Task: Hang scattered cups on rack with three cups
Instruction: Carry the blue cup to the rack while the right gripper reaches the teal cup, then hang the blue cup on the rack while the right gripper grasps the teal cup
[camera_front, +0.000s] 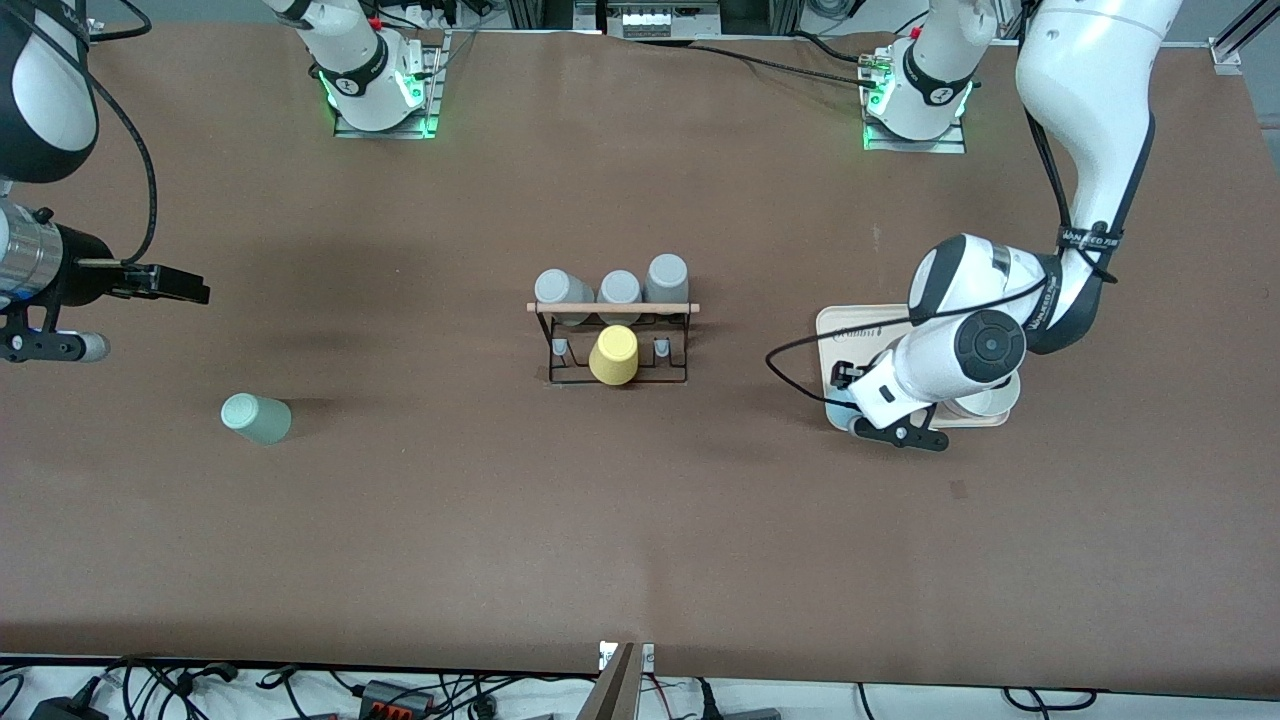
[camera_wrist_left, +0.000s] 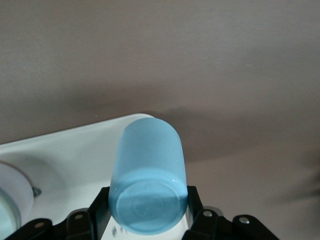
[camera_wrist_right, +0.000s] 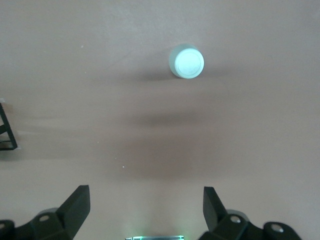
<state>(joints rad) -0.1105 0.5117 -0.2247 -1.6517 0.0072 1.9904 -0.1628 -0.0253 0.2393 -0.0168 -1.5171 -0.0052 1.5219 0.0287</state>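
The yellow cup is hanging with its base facing out beside a free peg, so the mint-green cup will slide over that peg and stay tilted when the robot hangs it.
The light blue cup sits between the fingers of my left gripper, base toward the camera, at the corner of the beige tray. Both fingers press its sides. In the front view this gripper is low over the tray. The mint-green cup stands alone on the table toward the right arm's end, also in the right wrist view. My right gripper is open and empty, over bare table. The rack at mid-table carries three grey cups.
A yellow cup hangs on the rack's nearer side. A white cup is on the tray under the left arm, and its edge shows in the left wrist view. The rack's corner shows in the right wrist view.
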